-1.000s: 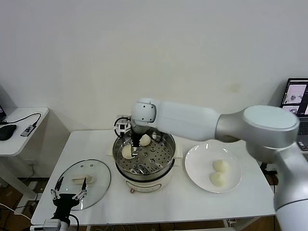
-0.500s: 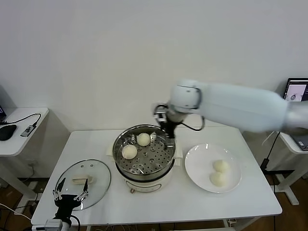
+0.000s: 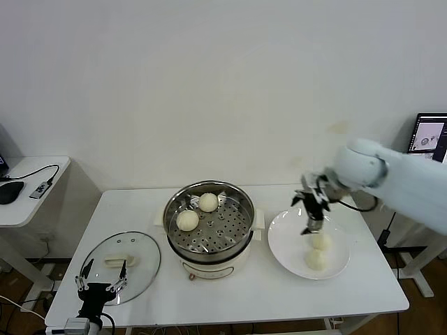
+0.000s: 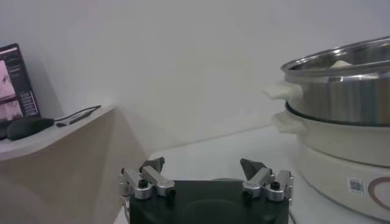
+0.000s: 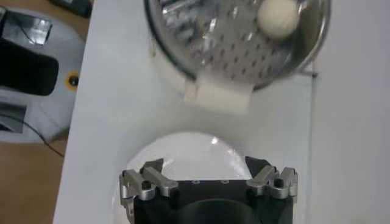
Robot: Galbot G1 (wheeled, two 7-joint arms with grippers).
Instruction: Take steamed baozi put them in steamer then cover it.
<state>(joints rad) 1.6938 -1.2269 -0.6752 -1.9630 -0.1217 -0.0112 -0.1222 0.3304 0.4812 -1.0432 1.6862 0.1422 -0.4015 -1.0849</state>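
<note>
The nearer baozi [image 3: 316,261] should come away by itself when the robot lifts it, because the baozi on the white plate keep separate round outlines [image 3: 319,250].
The steamer [image 3: 216,234] stands mid-table, a steel pot on a white base, with two steamed baozi [image 3: 208,202] [image 3: 187,220] on its perforated tray. Two more baozi [image 3: 320,241] [image 3: 316,259] lie on the white plate [image 3: 286,241] to its right. My right gripper [image 3: 312,216] hangs open and empty over the plate's far side, just above the farther bun. Its wrist view shows the open gripper [image 5: 206,167], the plate [image 5: 195,149], the steamer [image 5: 207,49] and one baozi [image 5: 278,17]. My left gripper [image 3: 105,272] [image 4: 203,165] waits open above the glass lid [image 3: 140,244], beside the steamer [image 4: 341,91].
The lid has a cream handle [image 3: 117,261] and lies at the table's front left. A low side table [image 3: 31,199] with a mouse and cable stands further left. A laptop screen [image 3: 427,136] shows at the far right.
My right arm swung from inside the steamer rightward to above the plate, leaving a second baozi on the tray. The left arm has stayed put.
</note>
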